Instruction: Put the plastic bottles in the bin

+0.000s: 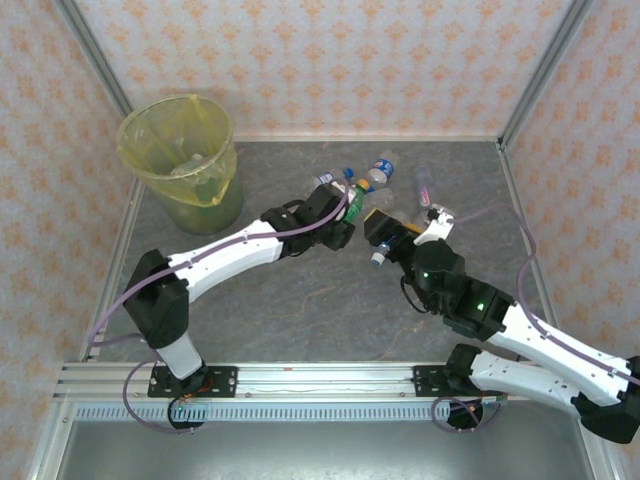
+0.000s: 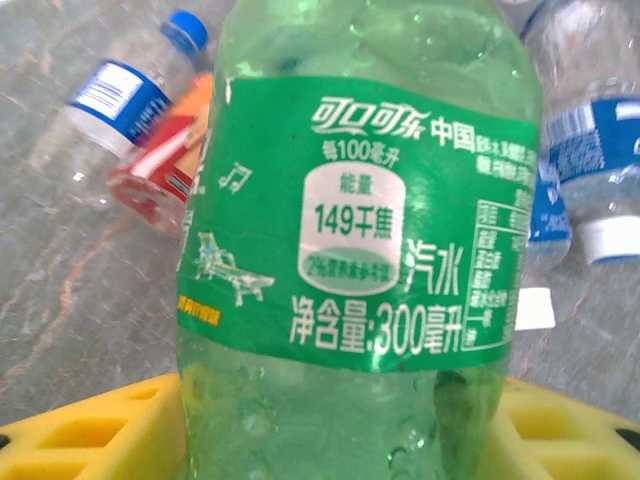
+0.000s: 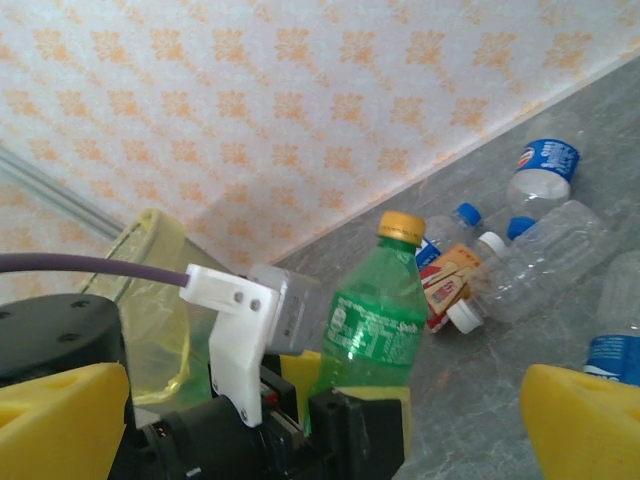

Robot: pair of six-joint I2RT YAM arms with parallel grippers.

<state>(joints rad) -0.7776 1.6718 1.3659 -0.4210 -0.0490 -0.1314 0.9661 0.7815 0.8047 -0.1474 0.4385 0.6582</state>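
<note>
The green bottle's lower body (image 2: 340,425) is between my left gripper's fingers, so I should keep carrying the green bottle until it is over the bin's opening (image 1: 178,138), then let go.
My left gripper (image 1: 343,214) is shut on a green bottle (image 1: 355,197) with a yellow cap, holding it upright by its lower body just above the table. In the left wrist view the green bottle (image 2: 355,250) stands between the yellow fingers (image 2: 90,432). From the right wrist, the green bottle (image 3: 375,320) shows ahead of my right gripper (image 3: 320,440), which is open with nothing between its fingers (image 3: 585,430). Clear blue-labelled bottles (image 1: 380,172) and one with a red-orange label (image 2: 165,150) lie behind. The yellow-lined bin (image 1: 185,160) stands at the far left.
Several loose bottles (image 3: 545,255) lie on the grey table near the back wall. A white-capped bottle (image 1: 379,257) lies beside my right gripper (image 1: 383,235). The bin (image 3: 150,300) holds a few bottles. Metal frame posts stand at the back corners.
</note>
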